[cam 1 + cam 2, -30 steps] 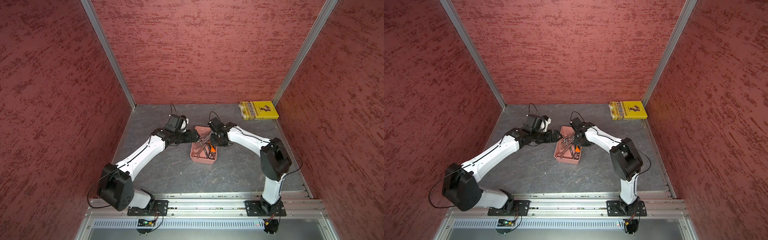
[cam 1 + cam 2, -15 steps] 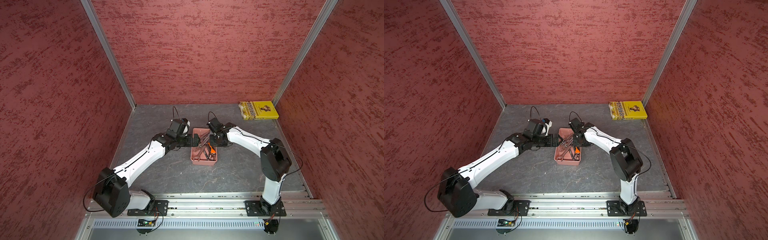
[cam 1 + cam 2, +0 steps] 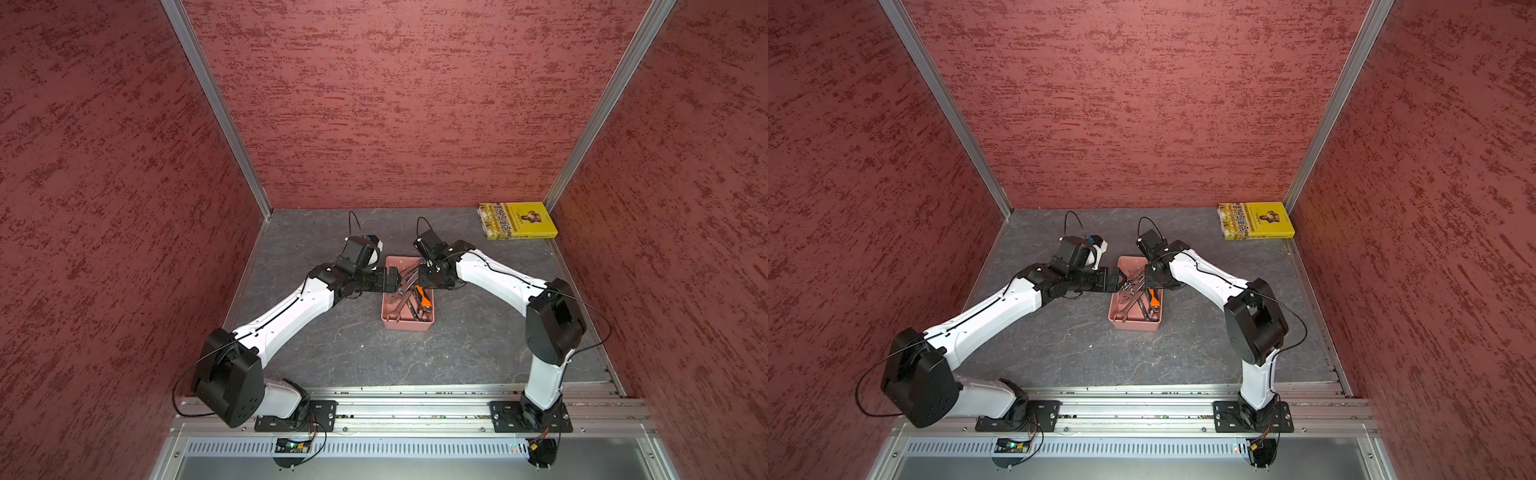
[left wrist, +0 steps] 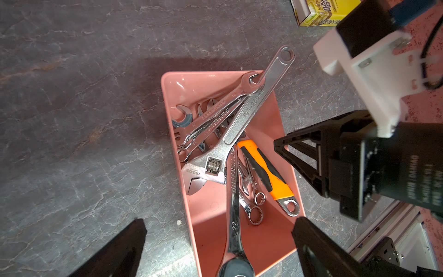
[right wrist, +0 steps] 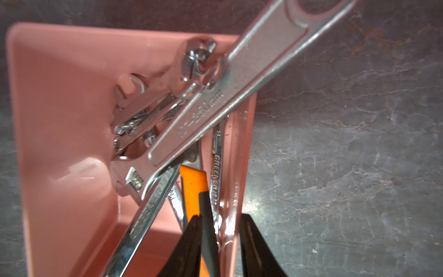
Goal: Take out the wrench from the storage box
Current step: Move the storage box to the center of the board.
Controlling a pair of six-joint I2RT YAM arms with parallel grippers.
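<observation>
My right gripper should back off, as it straddles the box's side (image 5: 234, 212) beside the orange handle, while my left gripper takes the steel wrench (image 4: 208, 114) beside the adjustable wrench.
The salmon-pink storage box (image 3: 409, 325) (image 3: 1133, 326) (image 4: 191, 81) (image 5: 60, 120) sits mid-floor and holds several steel wrenches. A large adjustable wrench (image 4: 251, 108) (image 5: 215, 108) lies on top, its handle sticking out past a far corner. Under it are a long combination wrench (image 4: 233, 203) and an orange-handled wrench (image 4: 266, 175) (image 5: 191, 187). My left gripper (image 3: 397, 282) (image 3: 1121, 283) (image 4: 219, 223) hangs wide open over the box's left side, holding nothing. My right gripper (image 3: 419, 277) (image 3: 1144, 283) (image 5: 219, 227) is slightly open at the right wall, one finger inside over the orange handle, the other outside.
A yellow carton (image 3: 517, 220) (image 3: 1256, 220) (image 4: 318, 14) lies in the far right corner. Red walls close in the grey floor on three sides. A metal rail (image 3: 415, 399) with both arm bases runs along the front.
My left arm has barely moved, its open gripper still over the box. The right gripper's jaws have parted from shut.
</observation>
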